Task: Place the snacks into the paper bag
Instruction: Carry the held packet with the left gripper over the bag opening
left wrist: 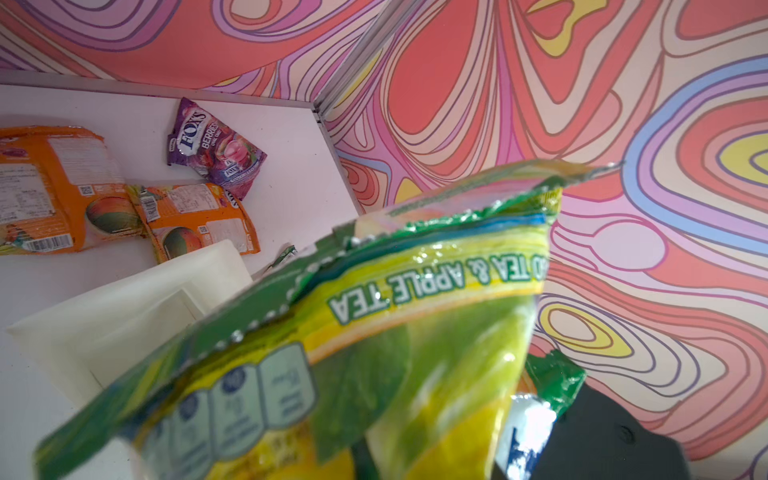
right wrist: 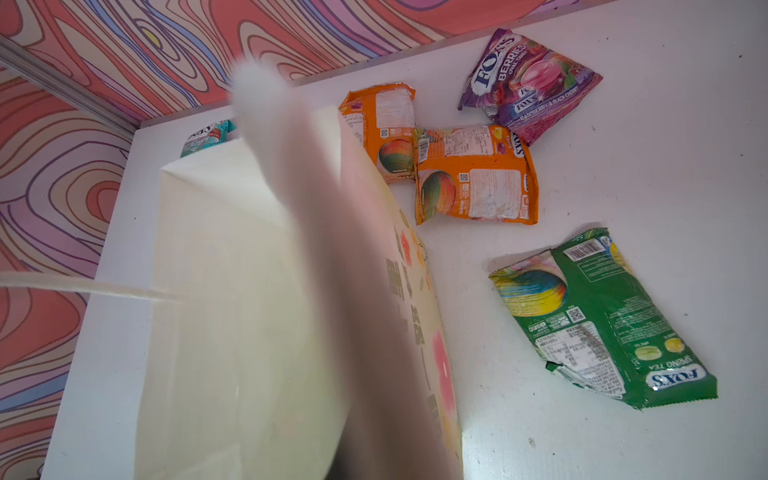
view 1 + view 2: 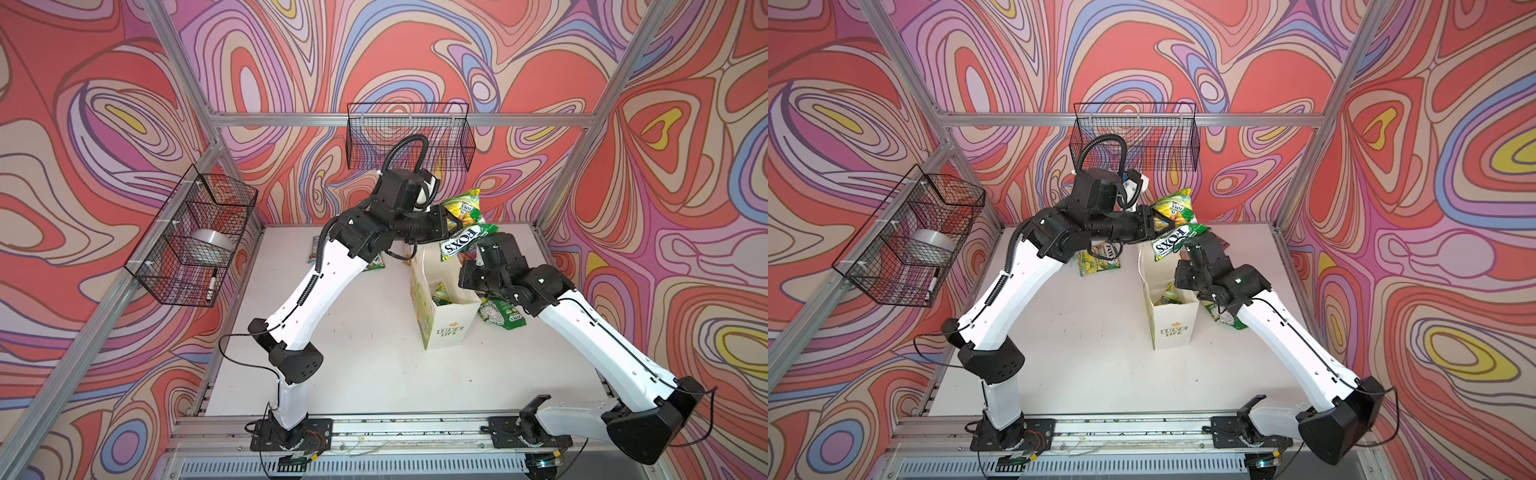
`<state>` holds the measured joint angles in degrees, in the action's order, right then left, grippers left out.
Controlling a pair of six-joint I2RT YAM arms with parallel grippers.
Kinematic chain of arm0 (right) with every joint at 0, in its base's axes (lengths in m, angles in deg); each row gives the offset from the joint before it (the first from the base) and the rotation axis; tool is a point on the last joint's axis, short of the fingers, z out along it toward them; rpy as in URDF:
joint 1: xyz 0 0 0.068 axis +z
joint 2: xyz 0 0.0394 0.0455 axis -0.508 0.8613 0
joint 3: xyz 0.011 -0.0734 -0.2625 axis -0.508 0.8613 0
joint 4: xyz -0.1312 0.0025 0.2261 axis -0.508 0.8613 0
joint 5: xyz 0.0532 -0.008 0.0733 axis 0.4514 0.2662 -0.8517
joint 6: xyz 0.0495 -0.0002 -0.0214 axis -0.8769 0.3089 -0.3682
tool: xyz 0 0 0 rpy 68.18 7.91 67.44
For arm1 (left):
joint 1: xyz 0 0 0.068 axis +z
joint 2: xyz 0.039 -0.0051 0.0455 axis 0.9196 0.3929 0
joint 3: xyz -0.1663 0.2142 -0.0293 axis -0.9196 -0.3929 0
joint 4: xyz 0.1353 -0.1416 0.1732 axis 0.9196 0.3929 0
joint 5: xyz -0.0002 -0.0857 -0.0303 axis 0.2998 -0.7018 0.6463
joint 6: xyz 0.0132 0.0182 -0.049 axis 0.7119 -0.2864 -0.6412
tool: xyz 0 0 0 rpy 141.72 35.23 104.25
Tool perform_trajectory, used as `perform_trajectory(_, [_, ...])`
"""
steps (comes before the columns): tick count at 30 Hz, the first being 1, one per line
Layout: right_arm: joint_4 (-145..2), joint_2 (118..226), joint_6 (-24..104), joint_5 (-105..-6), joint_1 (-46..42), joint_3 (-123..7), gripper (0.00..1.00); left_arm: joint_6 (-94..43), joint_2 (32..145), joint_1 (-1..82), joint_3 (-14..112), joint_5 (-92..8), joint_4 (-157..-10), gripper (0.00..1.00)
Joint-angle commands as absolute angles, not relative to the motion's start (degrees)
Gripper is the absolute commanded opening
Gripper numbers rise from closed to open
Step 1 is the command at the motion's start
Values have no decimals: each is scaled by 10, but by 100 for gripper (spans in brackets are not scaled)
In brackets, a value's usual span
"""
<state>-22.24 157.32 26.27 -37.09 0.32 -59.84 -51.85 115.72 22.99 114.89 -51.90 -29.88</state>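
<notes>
The snack pouch point(image 3: 465, 233) in my left gripper is up high over the bag's opening point(image 3: 440, 270), so next I lower the pouch into the bag and let it go.
In both top views my left gripper point(image 3: 452, 225) point(image 3: 1159, 222) reaches over the open mouth of the white paper bag point(image 3: 445, 332) point(image 3: 1173, 330). It is shut on a yellow-green snack pouch point(image 3: 464, 205) point(image 1: 415, 299) that sticks upward. The pouch's green FOX'S end point(image 3: 459, 246) point(image 3: 1168, 246) hangs from the same grip above the bag. My right gripper point(image 3: 484, 248) point(image 3: 1190, 246) is shut on the bag's right rim, and the bag's wall point(image 2: 257, 291) fills the right wrist view. One yellow-green pouch point(image 3: 440, 293) lies inside the bag.
Loose pouches lie on the table: green point(image 2: 602, 320) point(image 3: 500, 311), two orange point(image 2: 473, 174) point(image 2: 382, 129), purple point(image 2: 528, 83), red-teal point(image 2: 205, 137), yellow-green point(image 3: 1098, 259). Black wire baskets hang on the left wall point(image 3: 195, 237) and the back wall point(image 3: 409, 137).
</notes>
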Motion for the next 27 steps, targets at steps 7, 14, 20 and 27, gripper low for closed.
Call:
perform_trajectory(7, [-222, 1553, 256, -369, 7, -593, 0, -599, 1142, 244, 1019, -537, -416, 30])
perform_trajectory(14, [-238, 1555, 241, -387, 7, -591, 0, -590, 1078, 276, 889, -535, -432, 30])
perform_trajectory(20, [-245, 1559, 236, -391, 7, -593, 0, -572, 1077, 277, 884, -555, -408, 30])
perform_trajectory(27, [-248, 1568, 232, -397, 7, -595, 0, -472, 1143, 232, 1070, -426, -203, 31])
